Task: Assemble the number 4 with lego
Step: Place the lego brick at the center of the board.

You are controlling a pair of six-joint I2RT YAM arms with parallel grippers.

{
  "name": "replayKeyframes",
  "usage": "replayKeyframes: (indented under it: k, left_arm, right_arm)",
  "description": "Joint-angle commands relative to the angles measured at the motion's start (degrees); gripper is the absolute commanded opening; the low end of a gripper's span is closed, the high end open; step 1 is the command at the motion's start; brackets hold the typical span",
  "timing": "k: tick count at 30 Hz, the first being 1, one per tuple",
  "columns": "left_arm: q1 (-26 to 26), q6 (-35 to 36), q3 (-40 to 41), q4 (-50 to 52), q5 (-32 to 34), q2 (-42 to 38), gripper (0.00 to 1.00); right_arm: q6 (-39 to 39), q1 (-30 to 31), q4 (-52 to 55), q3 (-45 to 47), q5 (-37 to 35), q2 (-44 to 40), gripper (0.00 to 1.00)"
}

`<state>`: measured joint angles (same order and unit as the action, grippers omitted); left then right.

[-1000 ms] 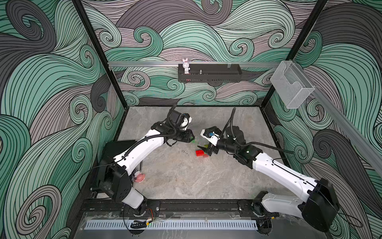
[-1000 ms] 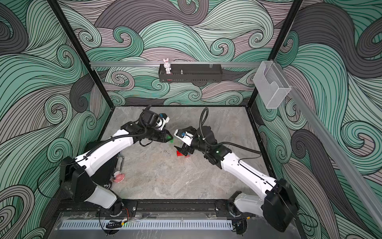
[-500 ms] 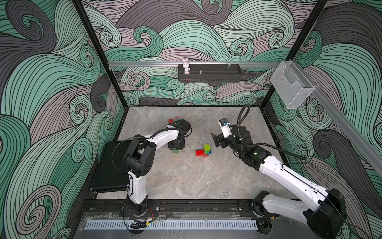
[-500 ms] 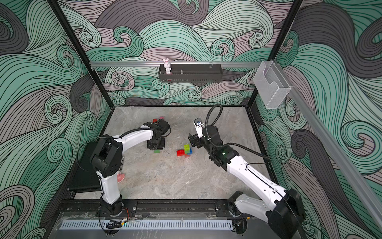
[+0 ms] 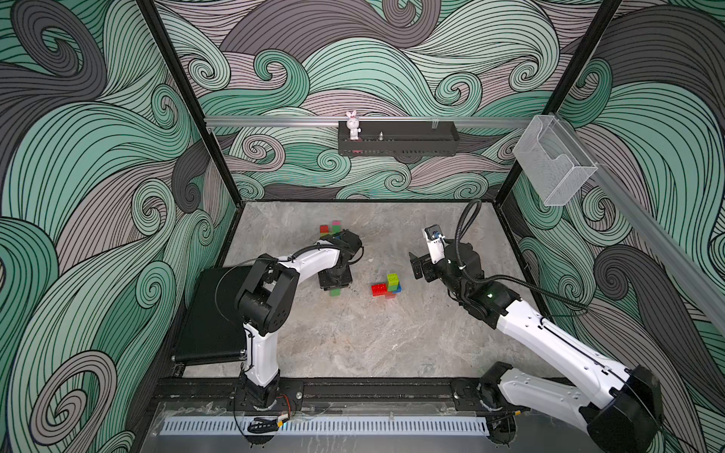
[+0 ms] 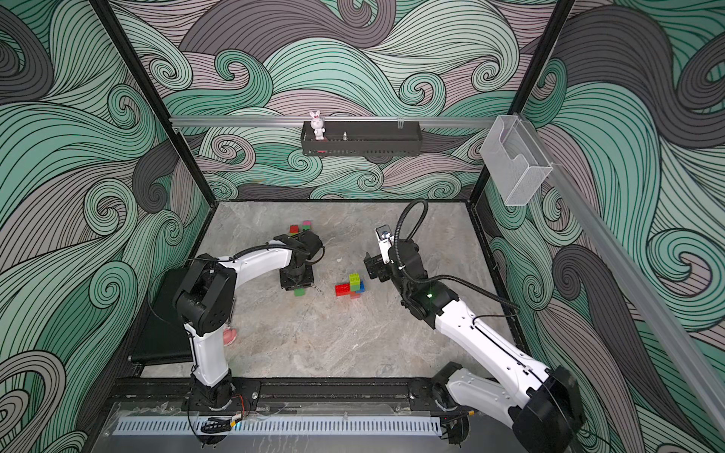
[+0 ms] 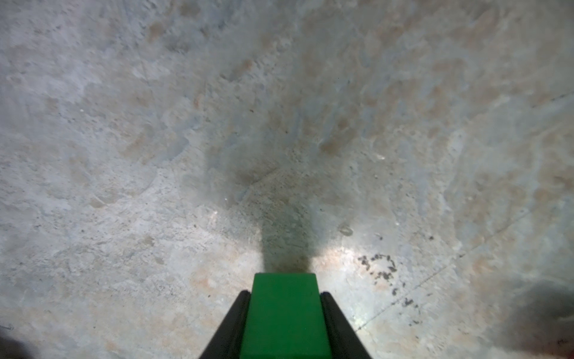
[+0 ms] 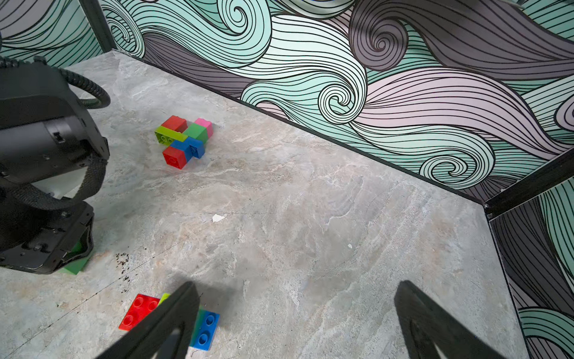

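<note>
Next, I let go of the dark green lego brick, which my left gripper holds from above, and grip it again with that gripper from the brick's near side before joining it.
My left gripper points straight down at the table, left of centre, shut on a dark green lego brick whose lower end sits at the table surface. A joined cluster of red, lime and blue lego lies at the centre. My right gripper hangs just right of that cluster, open and empty, with the cluster's red brick and blue brick beside one finger. A second heap of red, pink, green, lime and blue lego lies behind the left wrist.
A black pad lies at the left edge beside the left arm's base, with a small pink thing near it. On the back wall is a black shelf with a white rabbit, and on the right wall a clear box.
A second ago both grippers were close together over the centre cluster. They have drawn apart: the left went left and down with the green brick, the right pulled back to the right.
</note>
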<state>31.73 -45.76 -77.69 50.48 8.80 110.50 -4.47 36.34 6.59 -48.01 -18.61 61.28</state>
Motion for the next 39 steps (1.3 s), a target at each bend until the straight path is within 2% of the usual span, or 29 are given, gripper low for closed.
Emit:
replayKeyframes:
  k: [1,5,8,11,15,22,25,27,30,31,36,39]
  left_arm:
    - [-0.3,-0.8,0.3,0.2,-1.2,0.3,0.38]
    - [-0.7,-1.0,0.7,-0.7,-5.3,-1.1,0.55]
    - [-0.8,-0.9,0.8,-0.3,-5.6,-2.5,0.60]
    - [-0.9,-0.9,1.4,-1.1,-9.6,-4.6,0.62]
    - [-1.0,-3.2,5.5,-7.4,-16.0,-8.8,0.64]
    - [-3.0,-4.8,8.5,-10.5,-18.0,-13.7,0.65]
    - [-3.9,-1.6,11.5,-13.1,-14.7,-17.6,0.70]
    - [-4.2,3.0,14.3,-15.5,-10.3,-20.1,0.79]
    - [-4.6,10.7,18.5,-20.0,-4.0,-22.5,0.98]
    - [-4.9,13.6,19.8,-22.3,-3.7,-22.9,0.99]
    - [-6.3,20.6,21.2,-29.7,-15.6,-20.4,0.99]
    - [-6.3,22.1,21.1,-33.6,-18.6,-18.1,0.99]
  right_arm:
    - [-0.4,-0.2,-1.2,1.1,-1.2,-1.3,0.99]
    - [-0.4,-0.3,-1.9,1.5,-1.0,-1.4,0.99]
    - [-0.4,-0.2,-2.4,1.5,-0.9,-1.2,0.99]
    - [-0.4,-0.2,-2.6,1.5,-0.6,-0.6,0.99]
    - [0.2,-0.3,-2.4,1.4,-0.3,0.1,0.99]
    - [0.7,-0.3,-2.1,1.3,0.1,0.3,0.99]
    - [0.9,-0.3,-2.6,1.7,0.5,-0.1,0.99]
    - [1.7,-0.3,-3.6,2.3,0.7,-0.6,0.99]
    - [2.0,-0.3,-4.6,2.9,1.5,-1.1,0.99]
    - [2.0,-0.3,-4.6,2.9,1.7,-1.1,0.99]
    - [1.9,-0.3,-4.4,2.5,1.7,-1.1,0.99]
    - [2.0,-0.3,-4.2,2.4,2.2,-1.1,0.99]
